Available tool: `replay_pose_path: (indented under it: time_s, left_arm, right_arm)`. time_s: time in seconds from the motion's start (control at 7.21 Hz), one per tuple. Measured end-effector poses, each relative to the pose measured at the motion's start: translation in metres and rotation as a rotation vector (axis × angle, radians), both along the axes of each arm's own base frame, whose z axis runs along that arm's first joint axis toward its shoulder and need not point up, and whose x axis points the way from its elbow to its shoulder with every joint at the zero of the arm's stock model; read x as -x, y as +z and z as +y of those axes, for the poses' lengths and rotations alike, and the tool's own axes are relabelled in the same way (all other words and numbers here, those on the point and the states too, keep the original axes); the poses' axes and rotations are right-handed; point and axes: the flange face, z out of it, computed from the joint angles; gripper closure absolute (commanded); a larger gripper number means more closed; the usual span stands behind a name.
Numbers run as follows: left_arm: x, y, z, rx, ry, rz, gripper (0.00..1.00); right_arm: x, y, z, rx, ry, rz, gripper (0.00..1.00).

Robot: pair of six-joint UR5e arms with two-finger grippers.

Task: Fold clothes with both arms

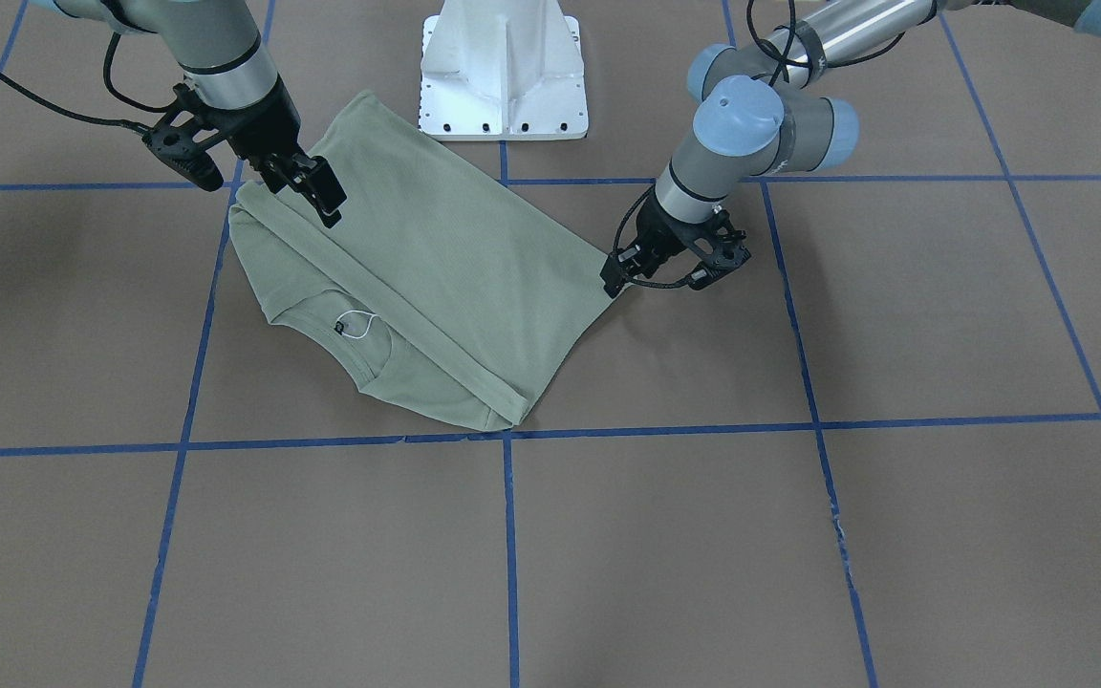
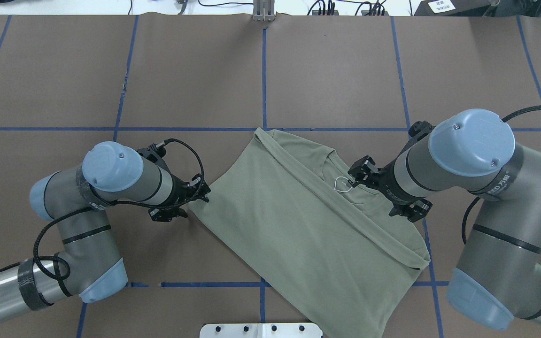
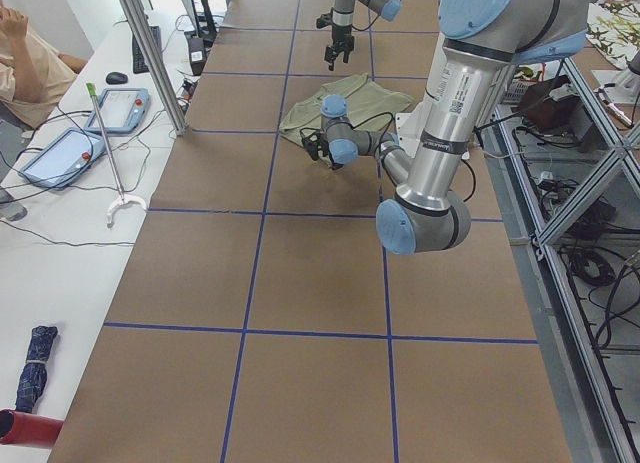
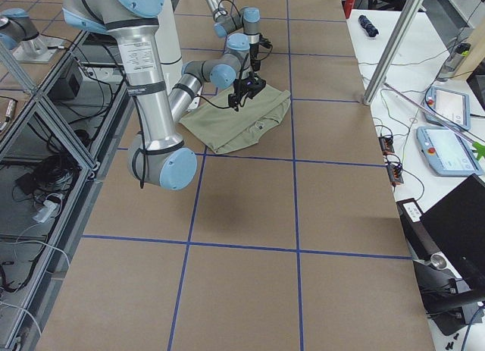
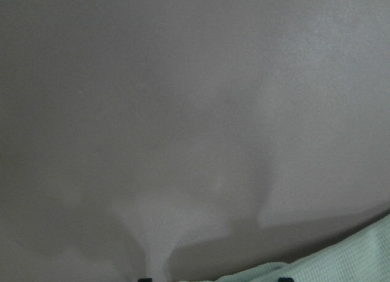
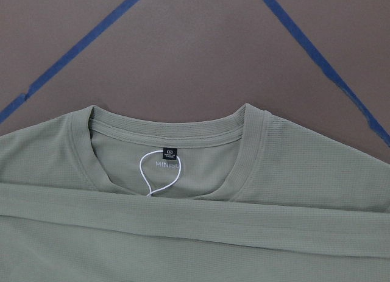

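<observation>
I should pinch the shirt's corner with my left gripper and pull the shirt straight before folding it, because the shirt's folded band (image 1: pixel 398 304) runs at a slant across the blue tape lines.
The sage-green shirt (image 1: pixel 436 258) lies flat and slanted on the brown table, with one long edge folded over as a band. Its round collar (image 6: pixel 253 142) and white-stringed neck label (image 6: pixel 170 154) face up. My left gripper (image 1: pixel 615 280) sits low at the shirt's corner (image 2: pixel 214 211). In the left wrist view the two fingertips stand apart at the bottom edge, open, with the shirt's edge (image 5: pixel 341 257) beside them. My right gripper (image 2: pixel 356 177) hovers above the collar area with its fingers apart, open, holding nothing.
The white pedestal base (image 1: pixel 503 76) stands just behind the shirt. Blue tape lines (image 1: pixel 510 535) divide the brown table into squares. A side bench with tablets (image 3: pixel 60 153) and a seated person (image 3: pixel 25 63) runs along one long side of the table.
</observation>
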Motion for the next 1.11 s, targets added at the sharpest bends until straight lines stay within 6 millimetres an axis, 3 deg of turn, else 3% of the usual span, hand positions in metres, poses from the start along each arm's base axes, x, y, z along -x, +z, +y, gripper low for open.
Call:
replay_pose_path:
  time_s: [0.14, 0.42, 0.69, 1.11]
  left_arm:
    - [-0.004, 0.000, 0.004, -0.008, -0.003, -0.005, 1.00]
    - [-0.004, 0.000, 0.004, -0.024, -0.004, -0.010, 1.00]
    - [0.010, -0.009, -0.006, -0.071, -0.007, 0.001, 1.00]
    - [0.024, -0.002, -0.016, -0.116, -0.003, -0.013, 1.00]
  right_arm:
    - [0.008, -0.002, -0.004, 0.002, 0.001, 0.002, 0.00]
    - [0.014, -0.003, -0.007, 0.004, 0.001, 0.003, 0.00]
    - [0.015, -0.003, -0.008, 0.005, 0.001, 0.004, 0.00]
    - [0.016, -0.001, -0.008, 0.007, 0.000, 0.008, 0.00]
